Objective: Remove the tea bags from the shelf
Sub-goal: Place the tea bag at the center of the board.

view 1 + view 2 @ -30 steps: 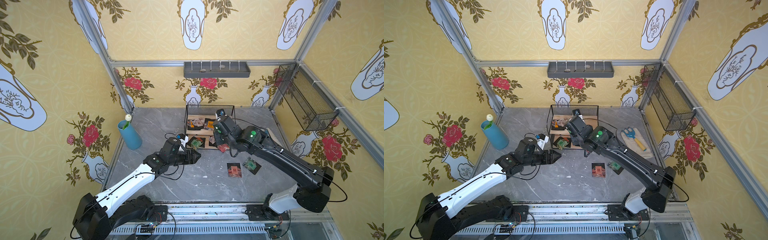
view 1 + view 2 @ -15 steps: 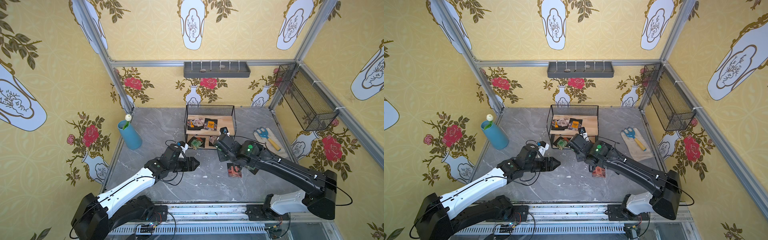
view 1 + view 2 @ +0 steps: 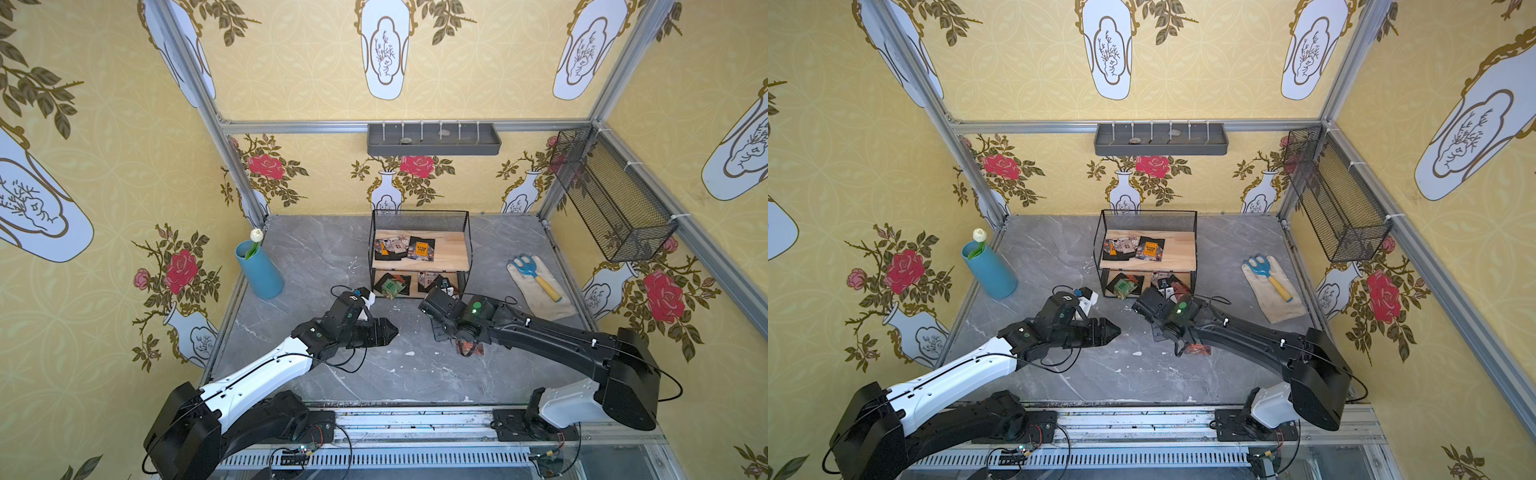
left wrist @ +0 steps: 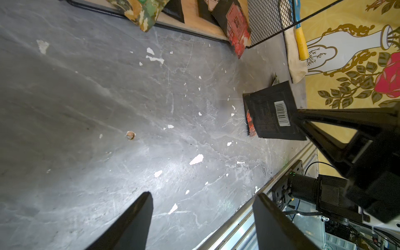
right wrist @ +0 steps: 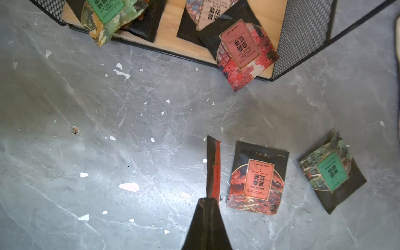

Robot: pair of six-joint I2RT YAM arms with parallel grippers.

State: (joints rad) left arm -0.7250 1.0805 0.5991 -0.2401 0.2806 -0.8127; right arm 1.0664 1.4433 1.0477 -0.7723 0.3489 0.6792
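I see that the held tea bag hangs free of the flat tea bags, so I keep lowering it with my right gripper onto the clear table until it lies flat.
The shelf stands at the back middle of the table, with tea bags on its top board and lower board. My right gripper is shut on a red tea bag, seen edge-on in the right wrist view. In the left wrist view the same bag shows its black barcoded back. It hangs close over the table in front of the shelf. A red bag and a green bag lie flat beside it. My left gripper is open and empty, over bare table left of them.
A blue vase with a white flower stands at the left. A glove with a blue hand rake lies at the right. A grey tray and a wire basket hang on the walls. The metal rail runs along the table's front edge.
My right gripper has drawn back from the shelf's lower board with the red tea bag, down to the bags on the table. The left arm has pulled back a little towards the front.
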